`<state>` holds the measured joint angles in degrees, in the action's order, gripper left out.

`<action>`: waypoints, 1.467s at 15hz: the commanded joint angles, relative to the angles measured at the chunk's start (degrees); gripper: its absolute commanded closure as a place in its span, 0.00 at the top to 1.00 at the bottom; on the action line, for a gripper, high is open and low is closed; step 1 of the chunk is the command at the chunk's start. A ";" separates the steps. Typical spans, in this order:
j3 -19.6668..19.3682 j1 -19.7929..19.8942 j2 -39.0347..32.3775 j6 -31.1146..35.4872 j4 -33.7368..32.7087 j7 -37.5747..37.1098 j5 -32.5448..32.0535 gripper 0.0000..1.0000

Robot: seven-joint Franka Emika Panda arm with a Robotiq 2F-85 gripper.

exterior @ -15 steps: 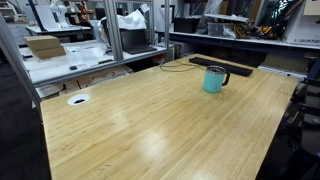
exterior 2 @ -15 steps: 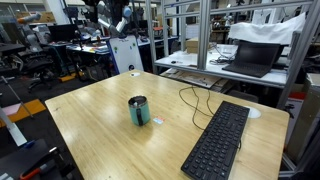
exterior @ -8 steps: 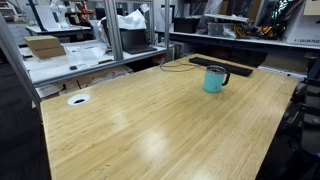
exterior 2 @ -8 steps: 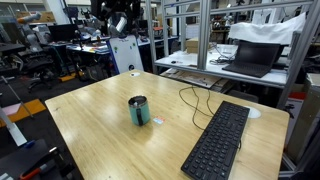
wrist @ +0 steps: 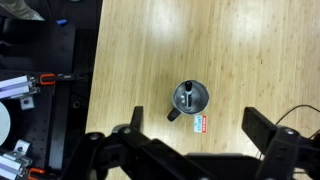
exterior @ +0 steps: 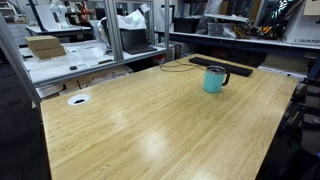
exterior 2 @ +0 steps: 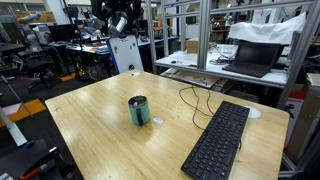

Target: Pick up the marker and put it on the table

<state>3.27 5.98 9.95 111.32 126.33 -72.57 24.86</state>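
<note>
The marker stands free in the mug point(wrist: 189, 97) and its narrow way lines up with the open fingers, so the robot's gripper goes on lowering until the fingers are on both sides of the marker's top point(wrist: 188, 86).
A teal mug point(wrist: 189, 98) with a dark handle stands on the light wood table point(wrist: 250, 45). A dark marker point(wrist: 190, 92) stands upright inside it. The mug also shows in both exterior views point(exterior: 214, 79) point(exterior 2: 138, 110); the marker is not discernible there. My gripper point(wrist: 196, 118) hangs high above the table, open and empty, with its two black fingers point(wrist: 136, 120) spread wide either side of the mug as seen from above. The robot arm point(exterior 2: 118, 20) shows high beyond the table's far edge.
A small red-and-white label point(wrist: 199, 123) lies beside the mug. A black keyboard point(exterior 2: 218, 140) and a thin cable point(exterior 2: 195, 100) lie on the table. The round white-rimmed cable hole point(exterior: 78, 100) is near one corner. Metal-framed workbenches point(exterior: 70, 60) stand around.
The arm shifted slightly at the back of the exterior view one second ago, then held still. The mug and marker have not moved.
</note>
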 commanded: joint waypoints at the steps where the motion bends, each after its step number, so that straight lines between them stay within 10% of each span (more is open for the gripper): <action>1: -2.55 -0.94 -1.91 -0.32 -1.43 4.43 -0.10 1.00; 17: -5.57 -1.16 -17.88 3.78 -5.13 19.58 6.10 1.00; 22: -5.07 -1.95 -22.79 5.06 -5.94 20.67 11.16 0.79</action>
<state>-1.63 4.63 -10.55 116.04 121.95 -53.58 32.67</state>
